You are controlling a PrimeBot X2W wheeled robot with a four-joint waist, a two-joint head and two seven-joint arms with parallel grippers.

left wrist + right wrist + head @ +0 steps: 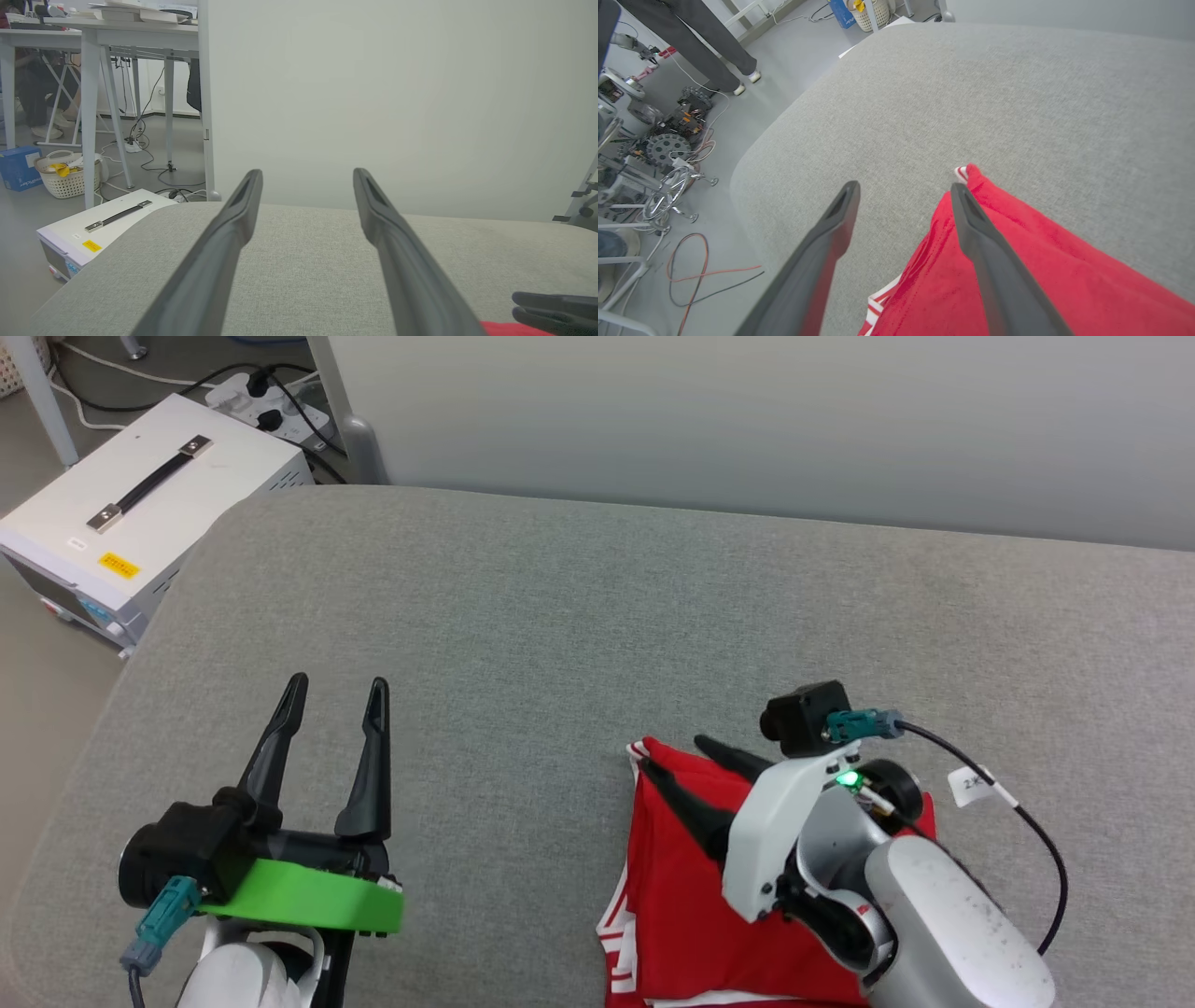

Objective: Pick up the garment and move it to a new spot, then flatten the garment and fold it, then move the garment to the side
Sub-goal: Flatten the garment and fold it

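The garment (696, 909) will come along as one folded bundle when I pull its edge aside, because striped trim (618, 936) shows under the flat red top layer.
The garment (672, 915) lies folded as a red bundle with striped trim at its edge, at the near right of the grey padded table (597, 616); its "23" lettering is hidden. My right gripper (674, 754) stands open over the garment's far left corner. In the right wrist view one finger (990, 261) lies over the red cloth (1041, 261) and the other over bare grey surface; nothing is between them (904, 186). My left gripper (337, 683) stands open over bare table at the near left, empty (307, 172). A red sliver of garment (509, 329) shows beside the right gripper's fingers (551, 308).
A white box with a black handle (149, 495) sits on the floor past the table's left edge, with a power strip (266, 401) and cables behind it. A pale wall runs along the table's far side. A person's legs (691, 42) and floor equipment (668, 140) are nearby.
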